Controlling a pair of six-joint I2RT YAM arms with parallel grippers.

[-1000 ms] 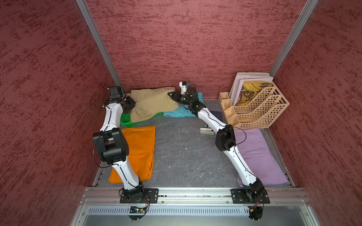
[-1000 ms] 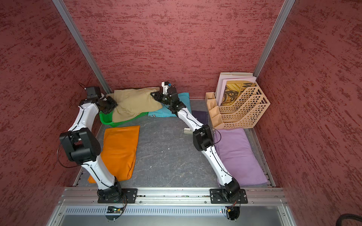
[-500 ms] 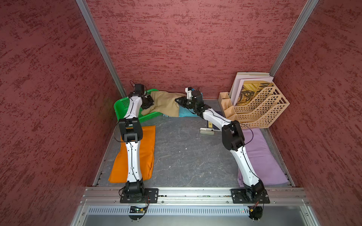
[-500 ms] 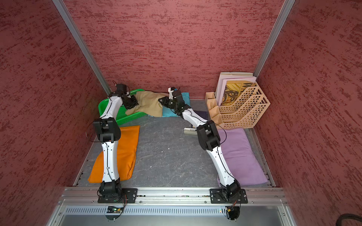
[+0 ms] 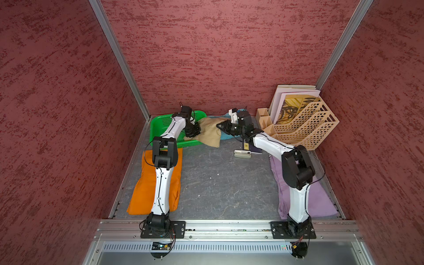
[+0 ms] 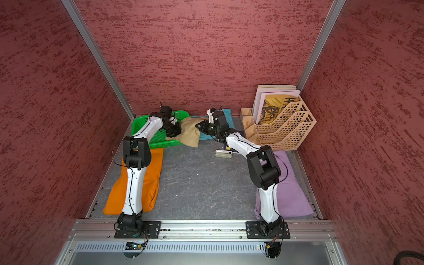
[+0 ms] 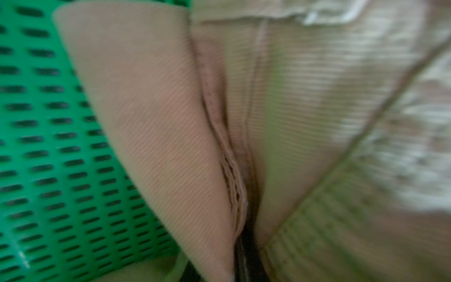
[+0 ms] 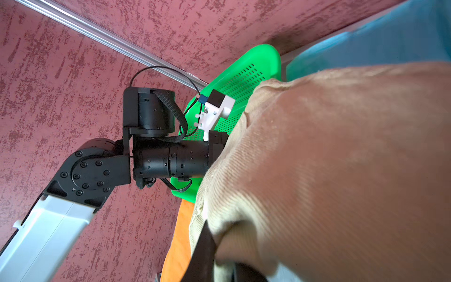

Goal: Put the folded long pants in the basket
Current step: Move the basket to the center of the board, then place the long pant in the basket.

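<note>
The khaki pants are hanging half outside over the green basket's rim (image 5: 204,132), so next my left gripper pulls its end toward the basket's empty end (image 5: 158,126) before it lowers them.
The khaki pants (image 5: 210,134) (image 6: 189,135) are bunched up over the right end of the green basket (image 5: 160,125) (image 6: 141,121) at the far left corner. My left gripper (image 5: 196,132) (image 6: 177,132) is shut on their left side. My right gripper (image 5: 219,125) (image 6: 198,125) is shut on their right side. In the left wrist view, khaki cloth (image 7: 158,122) fills the frame above the basket's perforated floor (image 7: 36,146). In the right wrist view, a dark finger (image 8: 202,254) pinches the khaki cloth (image 8: 317,171). Teal pants (image 5: 226,137) lie under the right arm. Orange pants (image 5: 142,190) lie at front left and lilac pants (image 5: 321,202) at front right.
A beige lattice file rack (image 5: 305,128) with papers stands at the back right, with small beige compartments along its left side (image 5: 263,114). On the grey floor beside the right arm lie a small white device (image 5: 242,154) and a dark booklet (image 5: 254,149). Red walls close in on three sides.
My left gripper has swung right from the far left wall toward the right gripper. The khaki pants went from spread over the basket to bunched at its right end, so most of the basket now shows.
</note>
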